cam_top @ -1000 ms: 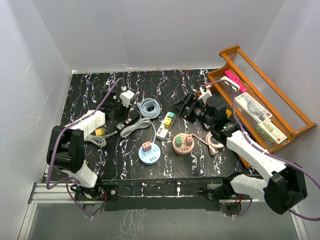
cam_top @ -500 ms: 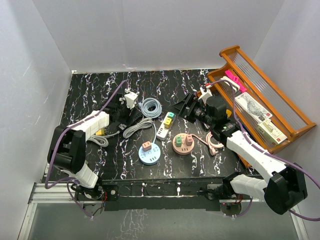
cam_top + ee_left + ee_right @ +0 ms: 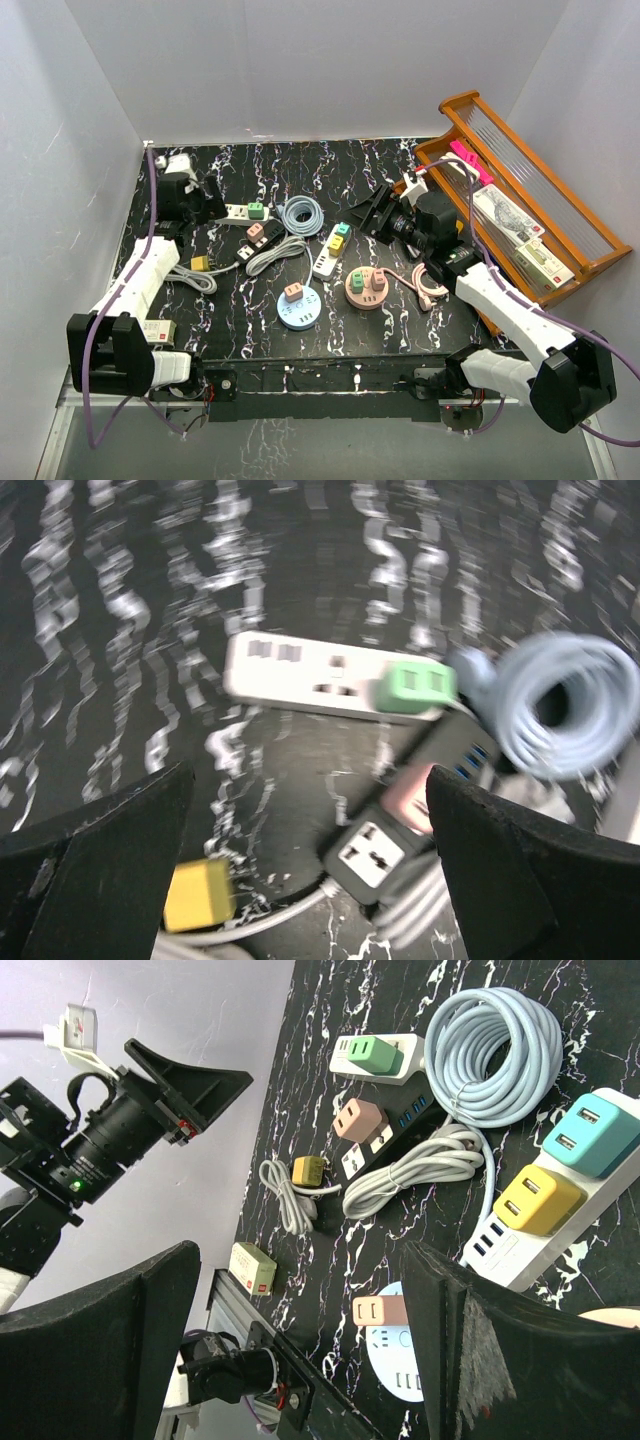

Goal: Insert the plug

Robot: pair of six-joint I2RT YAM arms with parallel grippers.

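Note:
The robot's open left gripper goes on toward the plug's body [image 3: 197, 894] until its fingers are on both sides of it, because the yellow plug [image 3: 200, 264] lies clear of the black strip.
A green plug [image 3: 418, 687] sits in the end of a white power strip [image 3: 310, 675] lying flat on the black marbled table; from above, the green plug [image 3: 256, 209] and the strip [image 3: 237, 211] are at the far left. My left gripper [image 3: 208, 203] hovers just left of the strip. Seen from its own wrist, the left gripper [image 3: 308, 780] is open and holds nothing. My right gripper [image 3: 375, 212] is raised at mid-table. In its wrist view the right gripper [image 3: 300, 1260] is open with nothing between its fingers.
A black strip [image 3: 262, 238] carries a pink plug [image 3: 257, 230], with a yellow plug [image 3: 200, 264] and a coiled grey cable [image 3: 300, 214] nearby. Other pieces: a white strip [image 3: 325, 262], a blue round socket [image 3: 298, 316], a pink round socket [image 3: 357, 293], and a wooden tray [image 3: 580, 262] at right.
My left gripper has opened wide and swung back to the far left, uncovering the white strip with the green plug in it. The right arm has not moved.

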